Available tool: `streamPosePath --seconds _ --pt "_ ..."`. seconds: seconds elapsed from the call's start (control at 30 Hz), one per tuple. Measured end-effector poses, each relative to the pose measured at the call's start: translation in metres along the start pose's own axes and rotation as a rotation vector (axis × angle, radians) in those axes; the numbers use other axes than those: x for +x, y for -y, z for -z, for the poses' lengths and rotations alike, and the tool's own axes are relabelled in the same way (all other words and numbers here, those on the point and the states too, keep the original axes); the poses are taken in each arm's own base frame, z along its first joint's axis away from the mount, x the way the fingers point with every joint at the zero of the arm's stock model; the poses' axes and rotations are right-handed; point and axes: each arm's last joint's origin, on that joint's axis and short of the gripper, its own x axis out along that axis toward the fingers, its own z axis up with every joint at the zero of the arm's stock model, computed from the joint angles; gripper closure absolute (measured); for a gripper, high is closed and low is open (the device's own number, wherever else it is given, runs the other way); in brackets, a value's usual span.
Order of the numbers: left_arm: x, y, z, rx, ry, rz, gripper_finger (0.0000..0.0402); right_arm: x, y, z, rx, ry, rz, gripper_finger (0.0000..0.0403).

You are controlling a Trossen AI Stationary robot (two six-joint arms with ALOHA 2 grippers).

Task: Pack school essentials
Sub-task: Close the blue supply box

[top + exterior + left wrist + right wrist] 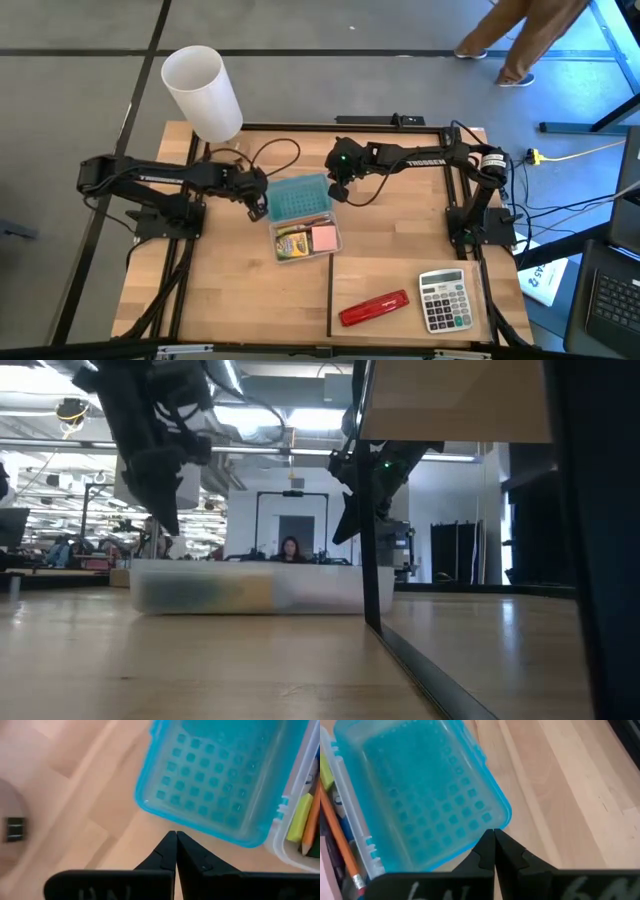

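Note:
My left gripper is closed beside the blue lid's short side [200,828]. It should go to the lid's far edge [141,782], open around that edge and swing the lid up.
A clear pencil case [305,240] lies mid-table with its blue lid [300,195] swung open and flat on the wood toward the far side. Inside it are the yellow-green crayon box [293,242] and the pink sticky-note pad [323,238]. An orange pencil [340,840] lies along the hinge side. Scissors, pen and eraser cannot be made out. My left gripper [258,205] is shut beside the lid's left edge [200,832]. My right gripper [338,190] is shut at the lid's far right corner [502,817]. In the low view both hang above the case [260,588].
A white cylinder [205,90] stands at the far left corner. A red stapler [375,308] and a grey calculator [443,300] lie near the right front edge. Cables run off the right side. A dark post [365,490] crosses the low view. A person's legs [510,50] are beyond the table.

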Motion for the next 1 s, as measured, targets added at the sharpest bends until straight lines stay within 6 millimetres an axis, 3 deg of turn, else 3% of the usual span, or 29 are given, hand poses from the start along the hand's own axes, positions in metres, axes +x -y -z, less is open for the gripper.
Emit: streamPosePath --seconds 0.13,0.23,0.47,0.63,0.8,1.0 --pt "-0.016 -0.006 -0.008 -0.025 0.103 -0.073 0.0401 0.0 0.0 0.0 -0.016 0.001 0.001 0.04" --pt "-0.018 -0.009 -0.018 -0.068 0.174 -0.064 0.0402 0.0 0.0 -0.003 -0.027 0.029 -0.002 0.04" --pt "0.002 -0.026 -0.034 -0.105 0.16 -0.052 0.0402 -0.001 -0.003 -0.016 -0.16 0.175 -0.113 0.04" --pt "0.021 -0.041 -0.041 -0.173 0.112 -0.064 0.0401 0.0 0.001 -0.019 -0.154 0.215 -0.107 0.04" --pt "0.025 -0.048 -0.042 -0.196 0.066 0.049 0.0401 0.0 0.006 -0.018 -0.117 0.207 -0.12 0.0394" --pt "0.025 -0.05 -0.042 -0.078 0.055 0.113 0.0401 0.001 0.006 -0.016 -0.151 0.193 -0.121 0.036"
